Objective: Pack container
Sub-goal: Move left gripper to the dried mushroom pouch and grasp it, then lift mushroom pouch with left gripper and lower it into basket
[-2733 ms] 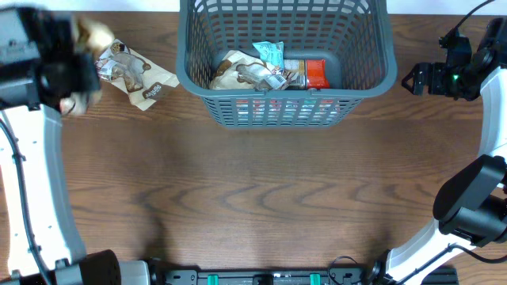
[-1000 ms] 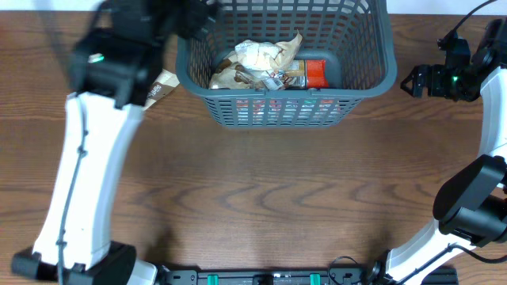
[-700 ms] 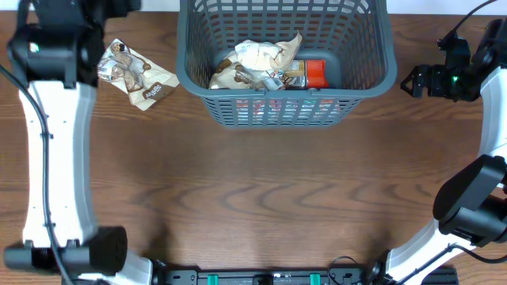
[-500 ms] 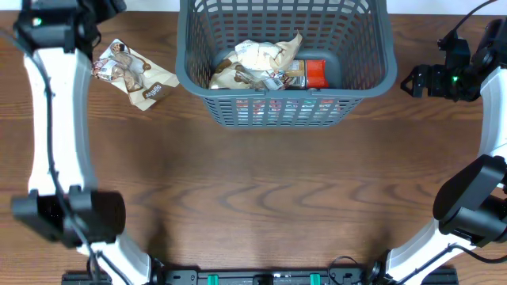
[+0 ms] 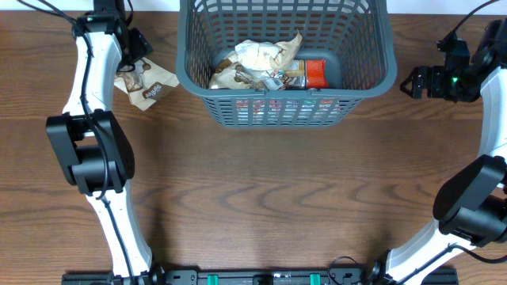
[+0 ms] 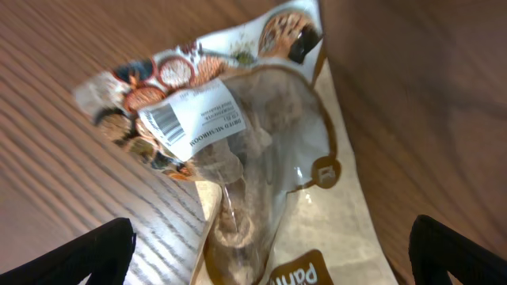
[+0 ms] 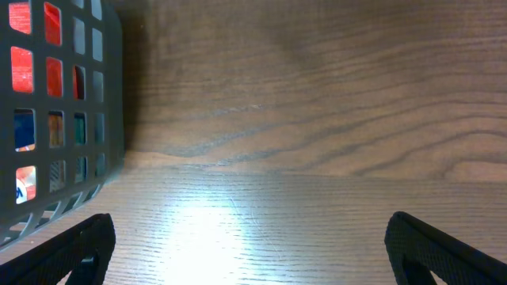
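Observation:
My left gripper needs to keep going down until it closes on the clear window [image 6: 242, 226]. Its open fingers are still above the dried mushroom pouch [image 5: 154, 86], which is lying free of the basket.
The container [image 5: 364, 75], a dark grey-blue slotted basket, stands at the table's back middle and holds several snack packets [image 5: 261, 63]. One more snack packet [image 5: 149, 85], beige and brown with a clear window, lies flat on the wood just left of the basket. My left gripper [image 5: 129, 54] hovers over that packet's back end, open. In the left wrist view the packet [image 6: 261, 134] fills the space between the spread black fingertips [image 6: 91, 253], and nothing is gripped by the left gripper [image 6: 269, 265]. My right gripper [image 5: 409, 81] hangs open and empty to the right of the basket.
The right wrist view shows the basket's slotted wall [image 7: 55, 119] at the left, with red and blue packets behind it, and bare wood under the open right gripper [image 7: 249, 257]. Brown wooden tabletop [image 5: 261, 190] spreads in front of the basket.
My left arm has swung from the basket's left corner back to the left and now sits over the packet on the table. The right arm has not moved.

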You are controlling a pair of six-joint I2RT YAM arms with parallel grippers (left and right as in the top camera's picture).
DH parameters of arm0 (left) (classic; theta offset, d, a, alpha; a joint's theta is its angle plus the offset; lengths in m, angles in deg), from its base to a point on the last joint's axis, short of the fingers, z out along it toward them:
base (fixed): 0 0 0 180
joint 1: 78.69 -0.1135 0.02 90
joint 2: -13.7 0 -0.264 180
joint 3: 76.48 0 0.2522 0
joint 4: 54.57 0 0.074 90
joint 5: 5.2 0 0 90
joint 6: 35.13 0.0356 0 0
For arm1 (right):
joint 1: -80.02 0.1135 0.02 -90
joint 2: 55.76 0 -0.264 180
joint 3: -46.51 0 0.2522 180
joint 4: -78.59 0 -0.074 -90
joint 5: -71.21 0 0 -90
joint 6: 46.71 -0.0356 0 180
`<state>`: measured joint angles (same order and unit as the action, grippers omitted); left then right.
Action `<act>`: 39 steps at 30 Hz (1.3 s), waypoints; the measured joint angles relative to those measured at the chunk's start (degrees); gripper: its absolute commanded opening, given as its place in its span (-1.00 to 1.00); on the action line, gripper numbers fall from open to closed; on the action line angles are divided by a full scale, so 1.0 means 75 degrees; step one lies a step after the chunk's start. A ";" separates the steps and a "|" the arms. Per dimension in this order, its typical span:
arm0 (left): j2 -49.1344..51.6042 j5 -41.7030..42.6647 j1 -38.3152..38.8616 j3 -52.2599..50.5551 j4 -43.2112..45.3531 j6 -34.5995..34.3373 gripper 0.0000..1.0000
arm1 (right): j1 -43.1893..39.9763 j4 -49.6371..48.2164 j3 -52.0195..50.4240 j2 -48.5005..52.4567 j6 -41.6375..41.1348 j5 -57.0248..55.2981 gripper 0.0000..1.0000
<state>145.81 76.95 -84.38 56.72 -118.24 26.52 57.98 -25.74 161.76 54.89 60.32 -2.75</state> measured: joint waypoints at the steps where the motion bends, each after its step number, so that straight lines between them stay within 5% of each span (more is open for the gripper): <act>1: 0.0082 0.0064 -0.0023 0.0000 0.0000 -0.0038 0.97 | 0.0000 0.0003 0.0000 0.0000 0.0003 0.0000 0.99; 18: 0.1096 0.0801 -0.0589 -0.0003 0.0038 -0.0423 0.99 | 0.0000 0.0076 0.0000 0.0000 0.0012 0.0000 0.99; 20: 0.1102 0.0833 -0.0592 -0.0009 0.0093 -0.0440 0.76 | 0.0000 0.0076 0.0000 0.0000 0.0012 0.0000 0.99; 23: 0.1102 0.0901 -0.0589 -0.0017 0.0134 -0.0493 -0.04 | 0.0000 0.0079 0.0000 0.0000 0.0012 0.0000 0.99; 27: 0.1102 0.0994 -0.0586 -0.0020 0.0128 -0.0472 -0.81 | 0.0000 0.0085 0.0000 0.0000 0.0012 0.0000 0.99; 39: 0.0979 0.1411 -0.0586 -0.0020 -0.0385 -0.0332 -0.88 | 0.0000 0.0143 0.0000 0.0000 0.0012 0.0000 0.98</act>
<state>153.16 87.52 -88.77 56.56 -121.13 24.02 57.98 -24.67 161.76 54.89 60.41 -2.75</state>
